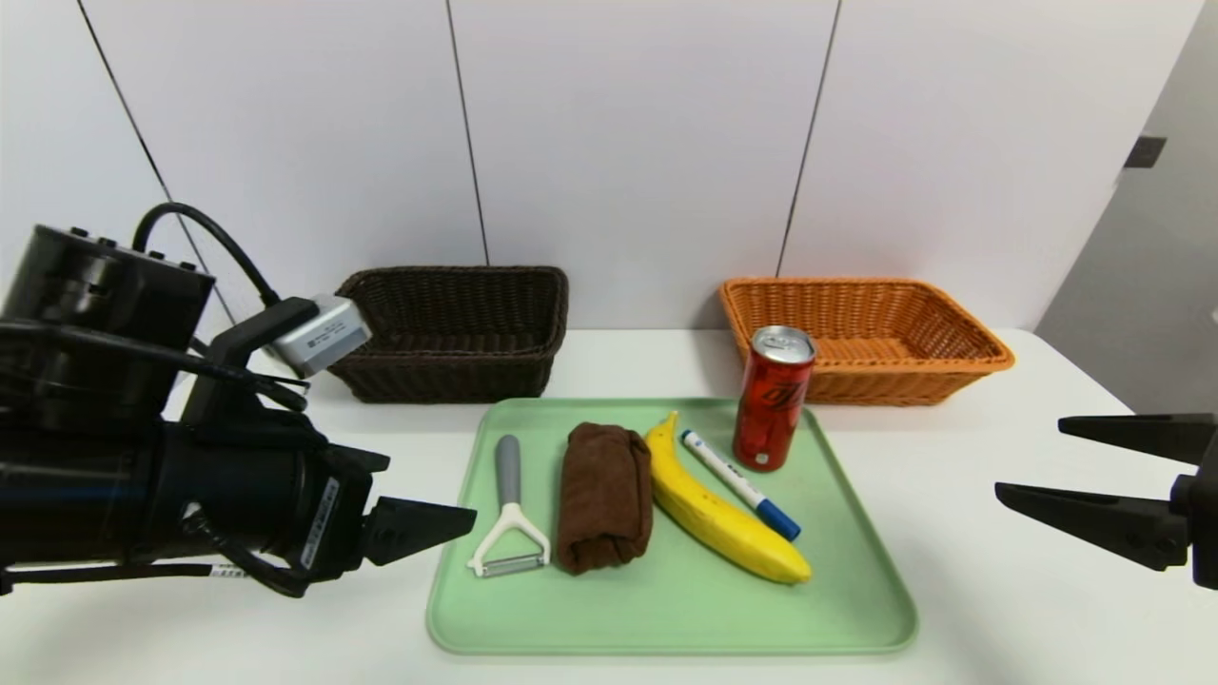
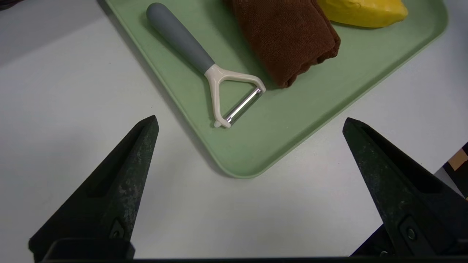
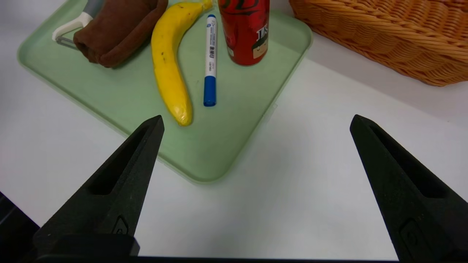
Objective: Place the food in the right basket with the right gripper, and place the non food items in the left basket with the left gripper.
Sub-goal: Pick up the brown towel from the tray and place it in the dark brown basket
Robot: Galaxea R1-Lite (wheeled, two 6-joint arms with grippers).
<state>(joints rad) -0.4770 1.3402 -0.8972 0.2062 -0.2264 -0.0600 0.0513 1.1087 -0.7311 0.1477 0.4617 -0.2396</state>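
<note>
My gripper will lift the rolled bundle (image 1: pixel 606 491), which should squeeze narrow but stay folded, because the brown cloth's layers are tucked in at its near end (image 1: pixel 601 552).
On a green tray (image 1: pixel 666 609) lie a grey-handled peeler (image 1: pixel 509 514), a rolled brown cloth (image 1: pixel 602 495), a banana (image 1: pixel 723 518) and a blue-capped marker (image 1: pixel 740 483). A red can (image 1: pixel 773 400) stands upright at the tray's back right. The dark brown left basket (image 1: pixel 447 376) and the orange right basket (image 1: pixel 875 385) sit behind the tray. My left gripper (image 1: pixel 447 528) hovers open just left of the tray, near the peeler (image 2: pixel 219 80). My right gripper (image 1: pixel 1030 457) hangs open, well right of the tray. Neither holds anything.
The white table ends at a wall of white panels right behind both baskets. In the right wrist view the orange basket (image 3: pixel 387 33) lies beyond the can (image 3: pixel 245 33). Bare tabletop lies under each gripper.
</note>
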